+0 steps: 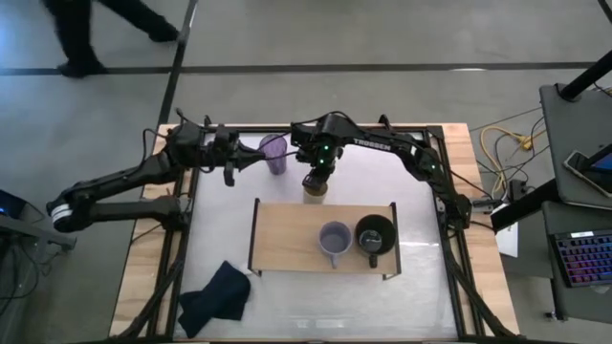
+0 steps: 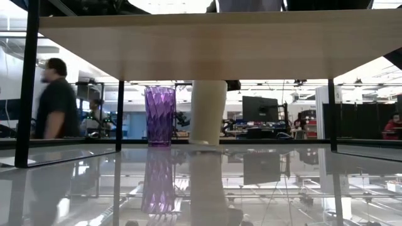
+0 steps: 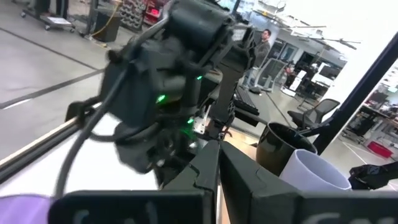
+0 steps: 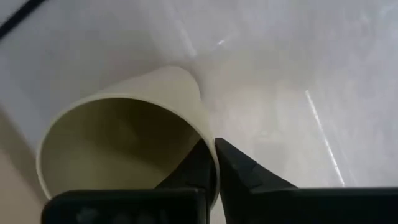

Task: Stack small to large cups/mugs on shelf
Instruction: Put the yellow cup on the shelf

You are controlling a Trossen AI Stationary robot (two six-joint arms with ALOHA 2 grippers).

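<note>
My right gripper is holding the yellow cup by its rim (image 4: 200, 129) alone, so next my left gripper leaves the tumbler and steadies the cup's base (image 2: 205, 140) above the shelf.
The small pale yellow cup (image 1: 316, 192) stands upright just beyond the shelf's (image 1: 287, 239) far edge, and my right gripper (image 1: 317, 180) is shut on it from above. The cup also shows in the low view (image 2: 208, 112), its base down at the table surface. The purple tumbler (image 1: 274, 153) stands on its base on the table at the far side. My left gripper (image 1: 230, 168) hovers left of the tumbler, fingers shut (image 3: 217, 163) and empty. The lavender-grey mug (image 1: 335, 239) and the black mug (image 1: 375, 236) stand side by side on the shelf's right half. My right gripper pinches the yellow cup's wall at the rim (image 4: 208, 134), one finger inside the cup (image 4: 194, 169) and one outside (image 4: 244, 171). The fingers come from above, pointing down. The cup is upright; whether its base rests on the table or hangs just clear, I cannot tell.
A dark cloth (image 1: 215, 296) lies crumpled at the table's near left. The shelf's left half is bare wood, with black end frames (image 1: 254, 234). A person walks on the floor beyond the table (image 2: 55, 100).
</note>
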